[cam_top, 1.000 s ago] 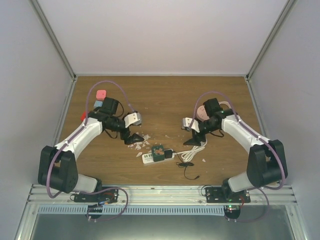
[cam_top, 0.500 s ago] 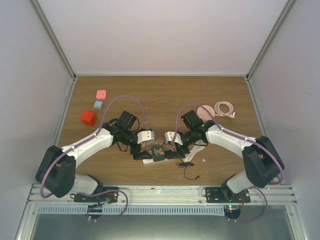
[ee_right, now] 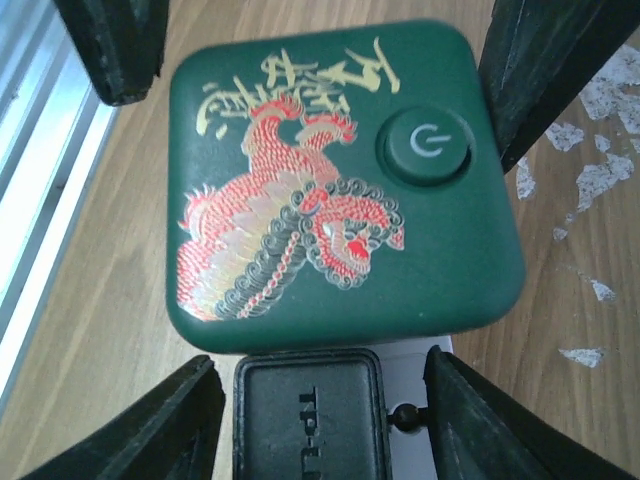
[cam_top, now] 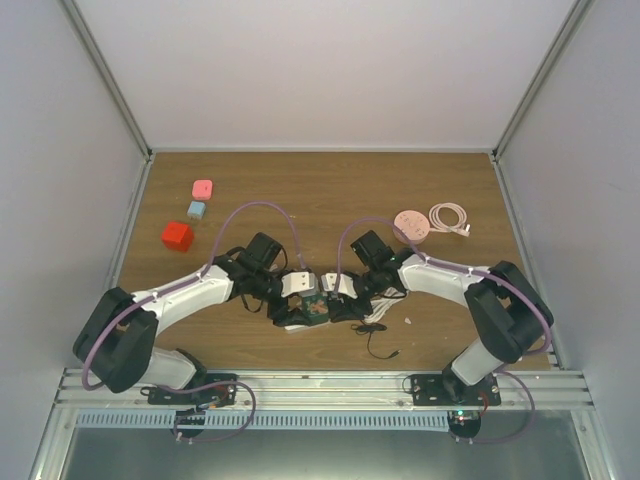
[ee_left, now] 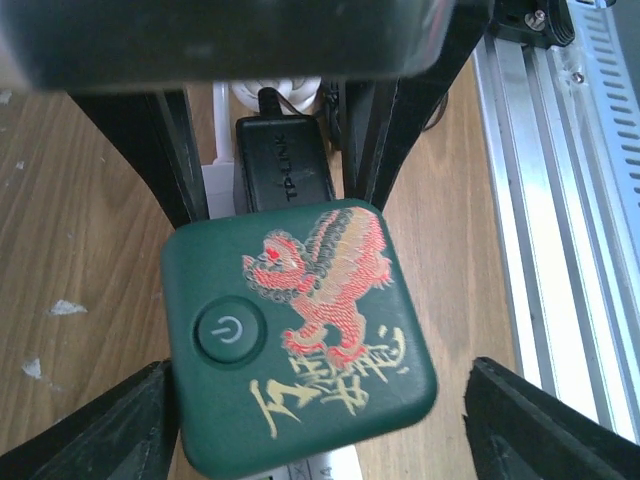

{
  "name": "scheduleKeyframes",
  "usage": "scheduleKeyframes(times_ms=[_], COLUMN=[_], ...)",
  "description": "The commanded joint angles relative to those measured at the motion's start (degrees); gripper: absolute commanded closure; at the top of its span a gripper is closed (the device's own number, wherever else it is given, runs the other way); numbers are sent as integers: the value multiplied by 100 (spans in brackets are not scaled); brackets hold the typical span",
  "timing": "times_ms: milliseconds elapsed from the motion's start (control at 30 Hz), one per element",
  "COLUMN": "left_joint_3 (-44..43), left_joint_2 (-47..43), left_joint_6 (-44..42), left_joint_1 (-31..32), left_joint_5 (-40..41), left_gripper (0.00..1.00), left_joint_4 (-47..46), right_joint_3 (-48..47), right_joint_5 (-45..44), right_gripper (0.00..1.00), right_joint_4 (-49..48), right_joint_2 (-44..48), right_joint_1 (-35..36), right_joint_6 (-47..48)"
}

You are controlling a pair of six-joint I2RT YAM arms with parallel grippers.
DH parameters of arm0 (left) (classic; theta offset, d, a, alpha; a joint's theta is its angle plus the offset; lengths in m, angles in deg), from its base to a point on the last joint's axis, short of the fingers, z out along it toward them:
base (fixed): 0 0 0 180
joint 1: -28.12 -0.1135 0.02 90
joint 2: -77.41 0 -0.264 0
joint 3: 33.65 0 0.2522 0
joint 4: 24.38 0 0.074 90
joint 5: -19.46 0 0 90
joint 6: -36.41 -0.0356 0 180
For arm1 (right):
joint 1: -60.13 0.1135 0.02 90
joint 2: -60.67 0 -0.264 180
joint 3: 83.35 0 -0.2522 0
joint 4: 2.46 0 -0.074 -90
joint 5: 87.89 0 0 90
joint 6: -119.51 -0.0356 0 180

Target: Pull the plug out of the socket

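The green plug [ee_left: 300, 340] lies at a slant across my left gripper's fingers. Next, I line my left gripper up with the green plug's sides [ee_left: 414, 318] and close it before pulling.
A white socket strip [cam_top: 293, 322] lies near the table's front middle. Two things are plugged into it: a green square plug [ee_left: 300, 335] with a red dragon and a power button, and a black adapter [ee_right: 308, 420] beside it. My left gripper [ee_left: 320, 425] straddles the green plug from above. Its left finger [ee_left: 120, 430] is against the plug's side and its right finger [ee_left: 545, 425] stands clear, so it is open. My right gripper [ee_right: 315, 420] straddles the black adapter with a gap on both sides, open. In the top view both grippers meet over the green plug [cam_top: 317, 305].
A red cube [cam_top: 177, 236], a small blue block [cam_top: 197, 209] and a pink block [cam_top: 203, 188] sit at the back left. A pink disc [cam_top: 410, 224] and a coiled cable [cam_top: 450, 216] lie at the back right. A thin black wire [cam_top: 376, 336] trails in front. White flakes [ee_right: 600, 180] dot the wood.
Both arms swung inward and down from either side onto the socket strip. Both pairs of jaws have narrowed, the left round the green plug, the right round the black adapter.
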Motion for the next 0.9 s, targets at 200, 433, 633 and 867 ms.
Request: scheduleKeyframes(times_ms=[200,433,633,867], left_joint_3=[42,-216,-342,-64], left_joint_2=[186,169,10,-59], left_joint_6=[62,-149,-905,-1055], left_joint_1=[103,-276,-777,-769], left_joint_5=[61,40,-596,-421], left_gripper=[31,28,16,9], left_joint_4=[-522,-471,-180,-546], right_joint_3=[174,163,14,-77], right_joint_5=[-203,-347,-361,-380], right_gripper=[60,75,83,83], right_joint_4=[-489,-901,-1164,-1119], right_joint_2=[-60,-166,-262,-392], right_joint_1=[67,65,65,96], right_joint_6=[-337,-748,-1166,-1225])
